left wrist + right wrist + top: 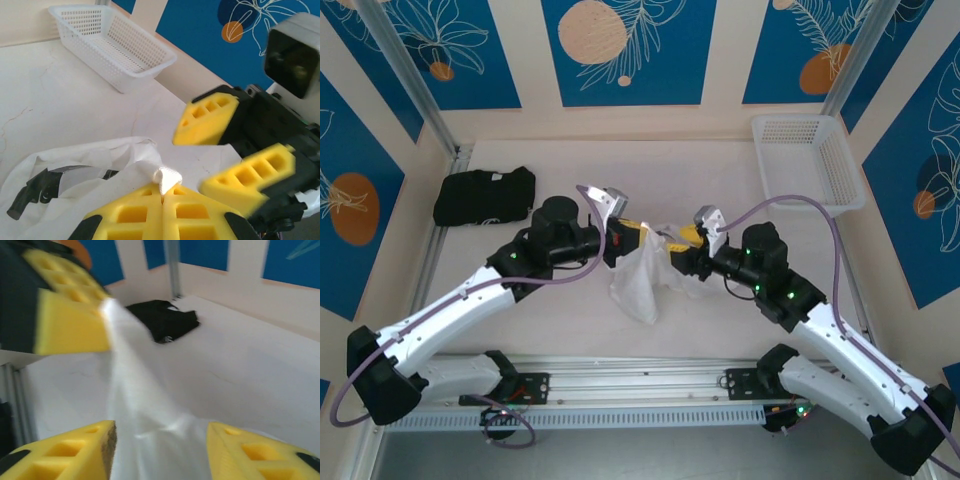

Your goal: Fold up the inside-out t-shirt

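Next, I clamp the cloth (159,432) below with my right gripper before my left gripper takes another part, because the t-shirt hangs bunched from a pinched corner (167,178) in my left gripper.
The inside-out t-shirt (636,285), thin white fabric, hangs bunched above the table's middle between the two arms. My left gripper (640,236) is shut on a pinched corner of the t-shirt (168,179); in the left wrist view its yellow jaws meet at the bottom edge (166,194). My right gripper (684,242) faces it from the right with its fingers (207,120) apart. In the right wrist view the right gripper (161,432) is open, and the t-shirt (145,415) drapes down between its fingers without being clamped. The cloth rises to the left gripper's fingers (70,325).
A black folded garment (485,195) (162,320) lies at the table's back left. A white mesh basket (842,170) (150,67) stands at the back right. Aluminium posts and patterned walls close the table in.
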